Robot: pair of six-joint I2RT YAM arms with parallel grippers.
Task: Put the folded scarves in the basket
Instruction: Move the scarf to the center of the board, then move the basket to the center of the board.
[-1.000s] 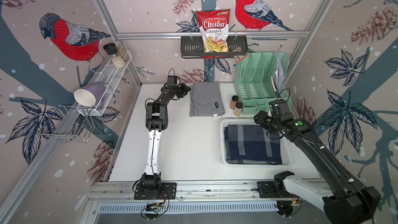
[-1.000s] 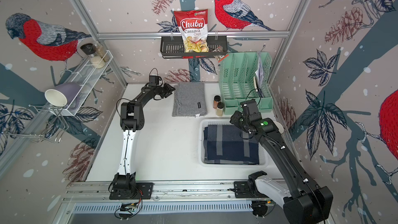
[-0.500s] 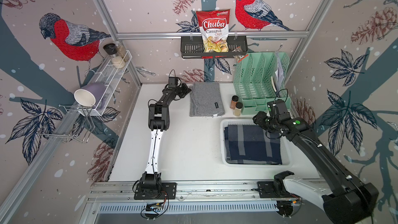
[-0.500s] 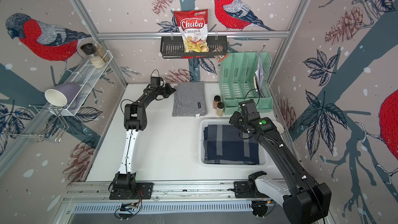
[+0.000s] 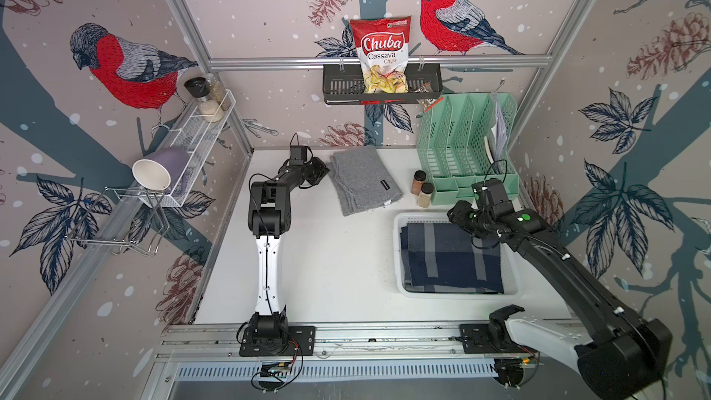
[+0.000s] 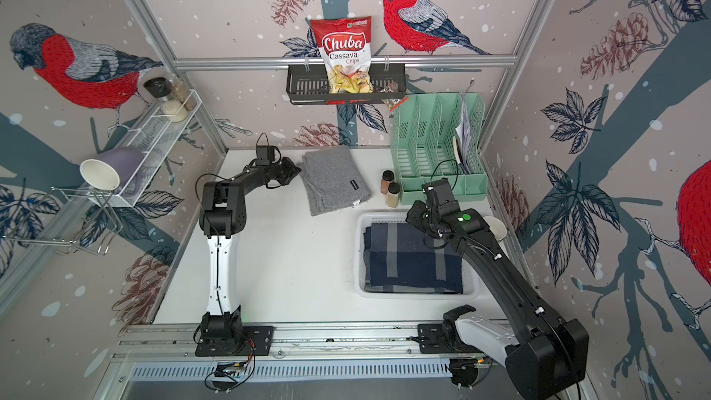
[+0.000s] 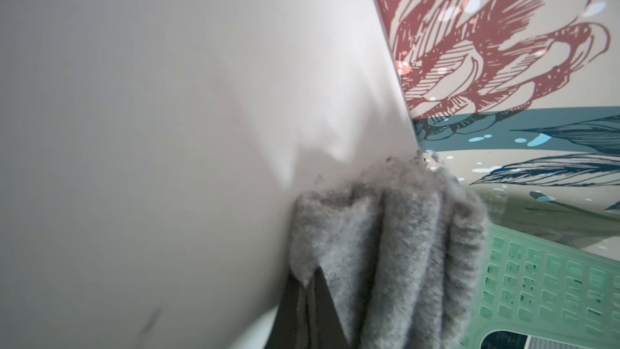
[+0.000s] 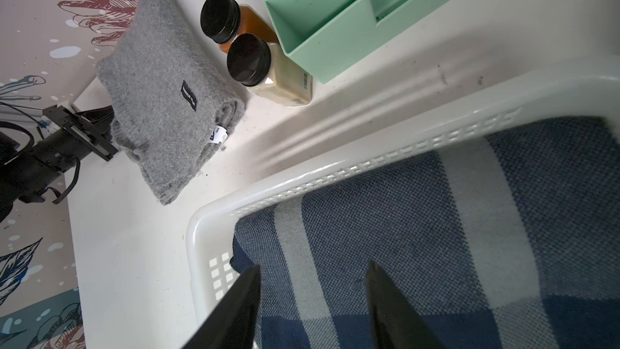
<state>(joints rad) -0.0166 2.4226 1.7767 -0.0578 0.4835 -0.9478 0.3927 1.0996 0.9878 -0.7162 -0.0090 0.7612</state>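
The grey scarf's corner (image 5: 334, 170) is pinched in my left gripper and the table's front (image 5: 318, 255) is clear, so I should keep pulling that way until the grey scarf lies next to the basket.
A folded grey scarf (image 5: 363, 180) (image 6: 332, 180) lies flat at the back of the white table. My left gripper (image 5: 325, 171) (image 6: 298, 169) is at its left edge. In the left wrist view the gripper (image 7: 310, 280) is shut, its fingertips pinching a corner of the grey scarf (image 7: 385, 246). The white perforated basket (image 5: 397, 259) (image 6: 359, 255) stands at the right and holds a folded navy plaid scarf (image 5: 450, 259) (image 8: 436, 229). My right gripper (image 5: 456, 215) (image 8: 312, 273) hangs open and empty over the basket's far corner.
Two dark-capped spice jars (image 5: 421, 186) stand between the grey scarf and a mint-green file organiser (image 5: 465, 148). A black wall rack (image 5: 338, 88) holds a chips bag. A wire shelf (image 5: 192, 148) with a mug hangs on the left wall. A small white cup (image 6: 496, 227) sits right of the basket.
My left gripper has reached right to the grey scarf's edge and shut on it. The right gripper has drifted slightly leftward over the basket.
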